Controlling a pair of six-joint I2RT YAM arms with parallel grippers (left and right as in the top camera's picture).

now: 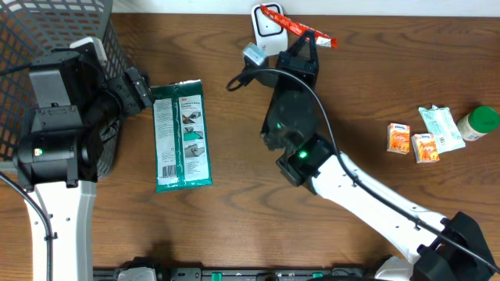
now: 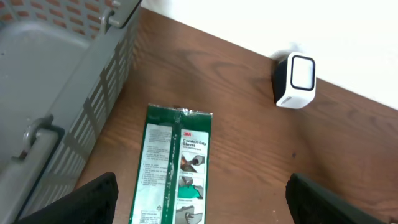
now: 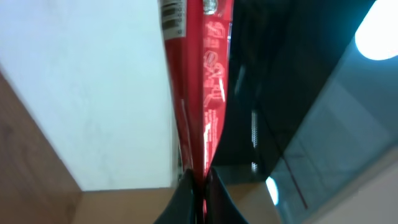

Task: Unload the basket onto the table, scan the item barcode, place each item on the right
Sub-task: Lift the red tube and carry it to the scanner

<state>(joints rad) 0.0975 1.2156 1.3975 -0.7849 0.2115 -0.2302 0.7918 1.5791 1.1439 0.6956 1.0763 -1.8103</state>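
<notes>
I should swing the red packet [image 1: 294, 26] clear and bring its barcode down close to the scanner's window [image 1: 269, 36], because my right gripper is holding the packet high above the white scanner.
A thin red packet [image 1: 294, 26] is pinched by my right gripper [image 1: 307, 39], which is shut on its end. The packet is held in the air near the white scanner [image 1: 266, 31] at the table's back edge. In the right wrist view the red packet [image 3: 205, 93] runs up from my right gripper [image 3: 200, 186], against the white and dark background beyond the table [image 3: 292, 93]; a barcode [image 3: 173, 12] shows at the packet's top. My left gripper [image 1: 144, 90] stands open at the top end of a green glove packet [image 1: 182, 136], holding nothing.
A grey mesh basket [image 1: 47, 31] fills the back left corner. Two small orange boxes [image 1: 399, 138], a white-green pouch [image 1: 440, 127] and a green-capped bottle [image 1: 478, 122] lie at the right. In the left wrist view the green packet [image 2: 177, 168], basket [image 2: 56, 81] and scanner [image 2: 295, 81] show.
</notes>
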